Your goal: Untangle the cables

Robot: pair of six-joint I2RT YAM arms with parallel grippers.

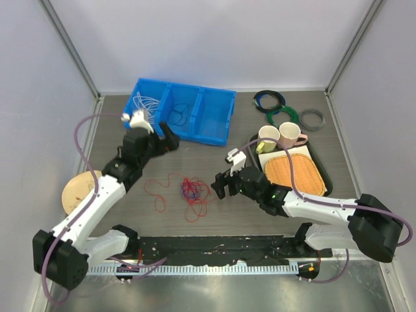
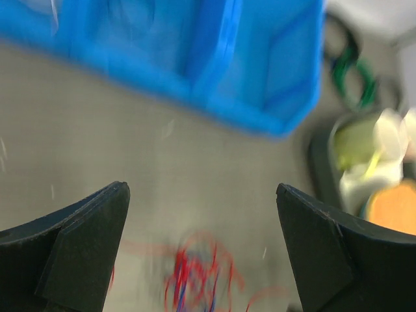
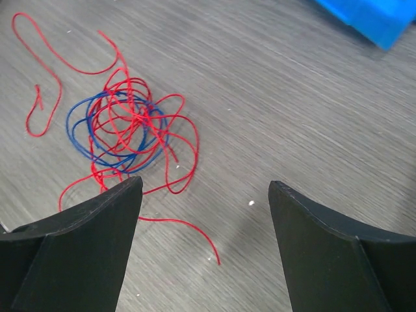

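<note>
The red cables run in loops through the dark blue cable (image 3: 133, 118), so the robot's left gripper should keep the tangle (image 1: 191, 190) still while the right gripper pulls out a red cable.
A tangle of red and dark blue cables (image 1: 193, 190) lies on the table's middle, with a loose red strand (image 1: 156, 190) trailing left. It shows sharply in the right wrist view (image 3: 127, 130) and blurred in the left wrist view (image 2: 195, 273). White cables (image 1: 146, 104) lie in the left compartment of the blue bin (image 1: 218, 120). My left gripper (image 1: 170, 140) is open and empty, raised near the bin's front wall (image 2: 201, 195). My right gripper (image 1: 221, 185) is open and empty, just right of the tangle (image 3: 205, 188).
Green and black coiled rings (image 1: 272, 104) and a grey ring (image 1: 312, 119) lie at the back right. A black tray (image 1: 325, 185) holds two cups (image 1: 279, 135) and an orange mat (image 1: 296, 172). A wooden disc (image 1: 77, 192) sits at the left.
</note>
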